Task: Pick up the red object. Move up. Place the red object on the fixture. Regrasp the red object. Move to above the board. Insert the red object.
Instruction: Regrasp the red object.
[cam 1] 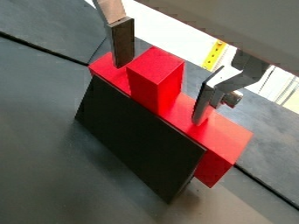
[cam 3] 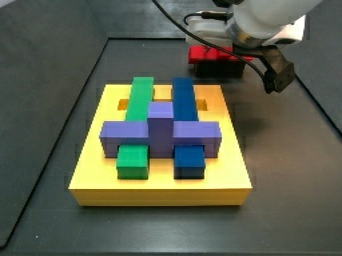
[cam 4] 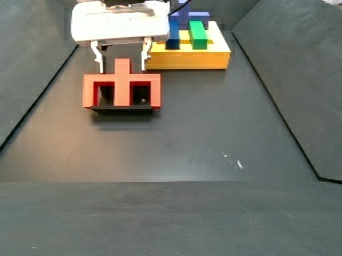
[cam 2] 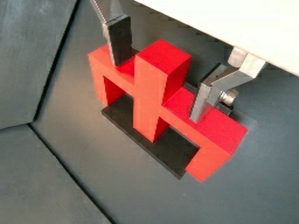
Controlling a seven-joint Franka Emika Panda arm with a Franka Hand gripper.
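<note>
The robot should expect a middle leg when it lifts the red object, because a red leg can already be seen running down below the middle of the red bar.
The red object rests on the dark fixture, its centre stub pointing up toward the wrist; both wrist views show this. My gripper stands open over it, one finger on each side of the stub with a gap to each, the fingertips close to the red bar. In a wrist view the red object's legs straddle the fixture. In a side view the gripper is right above the red object. The yellow board lies apart from it.
Green, blue and purple blocks sit in the board. The board is just behind and to the right of the fixture in a side view. Black walls edge the dark floor; the arm hangs over the fixture.
</note>
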